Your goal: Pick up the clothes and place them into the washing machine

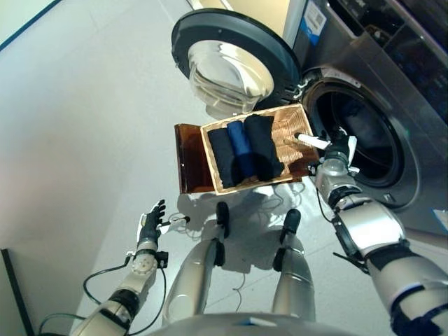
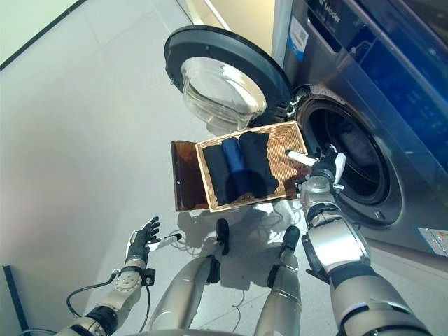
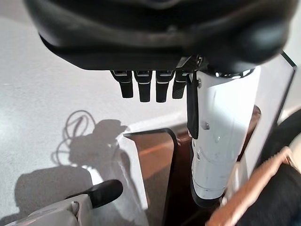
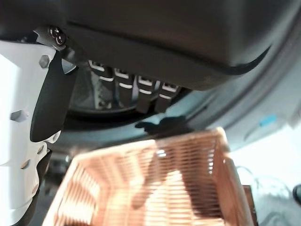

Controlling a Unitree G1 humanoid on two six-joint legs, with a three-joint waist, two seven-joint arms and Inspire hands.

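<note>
I expect the black cloth [image 1: 263, 145] nearest the drum to stay bundled when I carry it into the drum, because it lies in a thick, compact roll [image 1: 269, 166].
A shallow wicker basket [image 1: 288, 134] rests on a low dark brown box [image 1: 189, 166] in front of the washing machine's open drum [image 1: 364, 140]. Rolled clothes [image 1: 245, 150], two black and one blue, lie side by side in the basket's left half. My right hand [image 1: 337, 152] is open at the basket's right edge, between the basket and the drum, with its white-covered thumb over the rim. The right wrist view looks over the basket's bare wicker bottom [image 4: 155, 183] toward the drum. My left hand [image 1: 149, 224] is open and empty, low down to the left of the box.
The machine's round door [image 1: 231, 63] stands wide open behind the basket, glass bowl facing the basket and me. The machine's grey front [image 1: 413, 84] rises on the right. Light grey floor [image 1: 84, 126] spreads to the left. The left wrist view shows the box's edge [image 3: 155, 155].
</note>
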